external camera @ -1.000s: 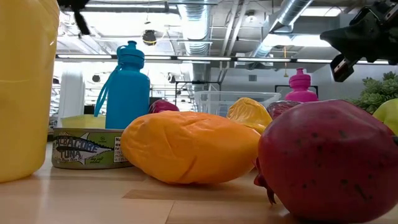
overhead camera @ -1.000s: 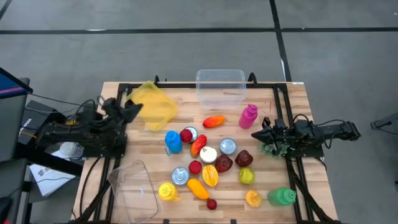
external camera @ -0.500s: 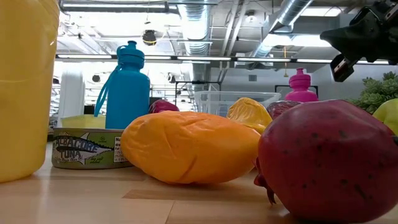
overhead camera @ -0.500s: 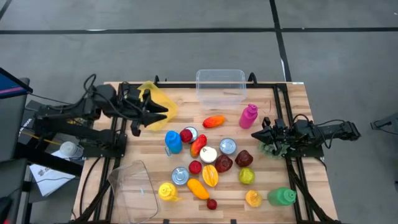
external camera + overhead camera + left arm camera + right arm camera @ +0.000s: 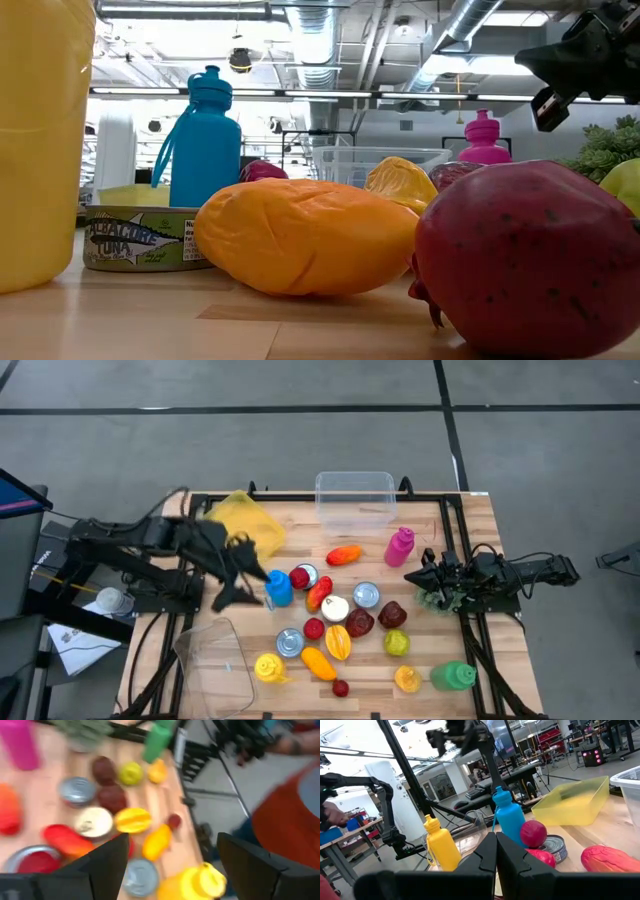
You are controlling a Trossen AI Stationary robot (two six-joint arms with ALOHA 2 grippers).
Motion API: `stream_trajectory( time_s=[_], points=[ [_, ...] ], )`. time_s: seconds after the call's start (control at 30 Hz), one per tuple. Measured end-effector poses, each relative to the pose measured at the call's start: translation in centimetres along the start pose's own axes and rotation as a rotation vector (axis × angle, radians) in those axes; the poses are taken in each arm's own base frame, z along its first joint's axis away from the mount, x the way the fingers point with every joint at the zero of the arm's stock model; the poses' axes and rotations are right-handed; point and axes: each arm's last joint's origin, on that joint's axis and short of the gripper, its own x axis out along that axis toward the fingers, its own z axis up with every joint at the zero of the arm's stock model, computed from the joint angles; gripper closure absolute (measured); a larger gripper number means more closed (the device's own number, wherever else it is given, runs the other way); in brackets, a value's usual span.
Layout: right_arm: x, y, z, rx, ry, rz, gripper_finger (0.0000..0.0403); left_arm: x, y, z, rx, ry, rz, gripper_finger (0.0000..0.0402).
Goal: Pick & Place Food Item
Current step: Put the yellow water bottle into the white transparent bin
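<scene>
The yellow bottle stands upright within the span of the robot's open fingers, so the left gripper should continue to go toward the bottle's cap until the fingers are on both sides of the cap, and then close.
Several food items lie clustered mid-table: an orange-red fruit, a red pepper, dark red pomegranates, an orange mango, and cans. My left gripper hovers open above the table's left part, just left of the blue bottle. In its wrist view the wide-apart fingers frame the mango and a can from above, touching nothing. My right gripper waits shut at the right side, over a green leafy item.
A clear bin stands at the far edge and a yellow bin at the far left. Another clear bin lies near left. Pink, green and yellow bottles stand around the cluster. A person in orange shows beyond the table.
My left gripper has swung out from the table's left edge, passed over the yellow bin and come down toward the near side beside the blue bottle. It has risen and tipped up from pointing down, and it has opened wide. Nothing on the table has moved.
</scene>
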Motion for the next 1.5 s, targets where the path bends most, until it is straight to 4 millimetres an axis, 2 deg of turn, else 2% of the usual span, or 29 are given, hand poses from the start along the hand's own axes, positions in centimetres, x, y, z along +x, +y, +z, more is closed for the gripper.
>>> stream_trajectory(
  time_s=[0.17, 0.3, 0.57, 0.87, 1.13, 1.3, 1.5],
  points=[
    [0.0, 0.0, 0.0, -0.001, 0.004, -0.002, 0.0403, 1.9, -2.6, -0.9, 0.069, 0.087, -0.090, 0.0131],
    [0.0, 0.0, -0.1, -0.001, 0.008, -0.003, 0.0403, 3.3, -3.6, -1.5, 0.127, 0.133, -0.093, 0.0146],
    [0.0, -0.1, -0.2, -0.003, 0.021, -0.009, 0.0403, 6.1, -4.0, -2.0, 0.158, 0.201, -0.087, 0.0162],
    [0.0, -0.1, -0.2, -0.003, 0.025, -0.010, 0.0403, 8.1, -4.0, -1.9, 0.161, 0.203, -0.088, 0.0158],
    [0.0, -0.1, -0.2, -0.003, 0.025, -0.010, 0.0403, 8.0, -6.6, -3.3, 0.304, 0.244, -0.158, 0.0127],
    [0.0, -0.1, -0.2, -0.003, 0.025, -0.010, 0.0403, 8.0, -7.0, -3.7, 0.336, 0.240, -0.072, 0.0090],
    [0.0, -0.1, -0.2, -0.004, 0.025, -0.010, 0.0403, 8.1, -7.7, -4.1, 0.356, 0.244, -0.080, 0.0056]
  ],
)
